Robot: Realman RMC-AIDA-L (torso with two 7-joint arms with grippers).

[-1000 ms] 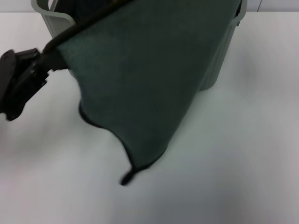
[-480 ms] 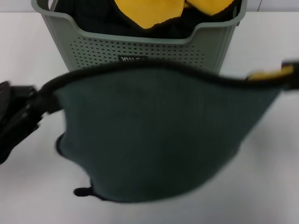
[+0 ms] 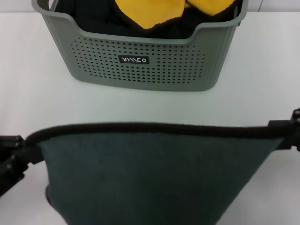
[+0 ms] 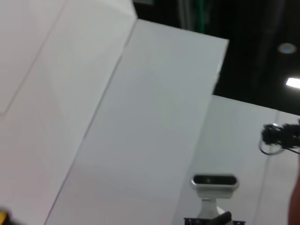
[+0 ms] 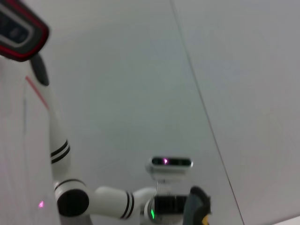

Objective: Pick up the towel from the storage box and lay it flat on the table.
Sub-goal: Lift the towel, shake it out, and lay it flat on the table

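Observation:
Both grippers are holding the towel [image 3: 152,171] stretched up high, so I should pull it back toward me and then bring its top edge down forward to the storage box's front [image 3: 145,89].
The dark grey-green towel [image 3: 154,178] with black edge trim hangs stretched wide in the near part of the head view, in front of the storage box [image 3: 140,61]. My left gripper [image 3: 21,150] is shut on its left top corner and my right gripper [image 3: 283,136] is shut on its right top corner. The towel's lower part runs out of view at the near edge. White table [image 3: 262,65] lies all around the box. The right wrist view shows a small bit of the towel; neither wrist view shows the box.
Yellow cloths [image 3: 154,11] with black trim lie inside the box at the back. The left wrist view shows white wall panels and a camera stand [image 4: 213,183]; the right wrist view shows the other arm [image 5: 103,201] against a white wall.
The towel has come out from in front of the box and moved toward me and lower. Both grippers have spread it wide, and its top edge is now pulled nearly straight.

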